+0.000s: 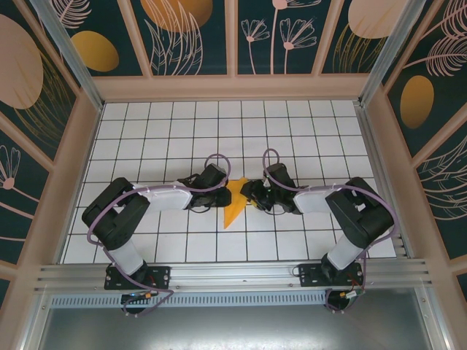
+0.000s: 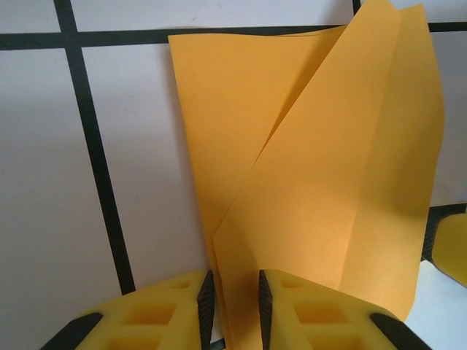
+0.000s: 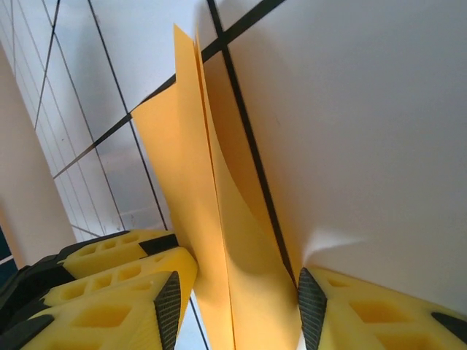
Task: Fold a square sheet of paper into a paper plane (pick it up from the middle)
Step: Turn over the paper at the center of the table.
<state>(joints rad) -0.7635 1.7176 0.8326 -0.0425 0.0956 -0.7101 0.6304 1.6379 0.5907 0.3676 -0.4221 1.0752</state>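
I should keep moving my right gripper in, as the paper's upright layers (image 3: 213,193) run lengthwise into its open fingers, until the fingers pinch the layers (image 3: 237,295) together.
The orange-yellow sheet of paper (image 1: 234,206) lies on the tiled table between both arms, folded into a long pointed shape with its tip toward the arm bases. In the left wrist view its overlapping layers (image 2: 314,182) run between the fingers of my left gripper (image 2: 235,295), whose jaws stand a narrow gap apart around the near edge. My left gripper (image 1: 217,195) sits at the paper's left side. My right gripper (image 1: 253,194) sits opposite. Its jaws (image 3: 237,306) stand partly open, with the upright folded layers (image 3: 219,219) between them, touching the right-hand pad in the right wrist view.
White table with a black grid (image 1: 168,138), walled in by beige frames and patterned panels. The two grippers almost meet: a finger of the left gripper (image 3: 109,255) shows beside the right one, and a right fingertip (image 2: 452,244) shows past the paper.
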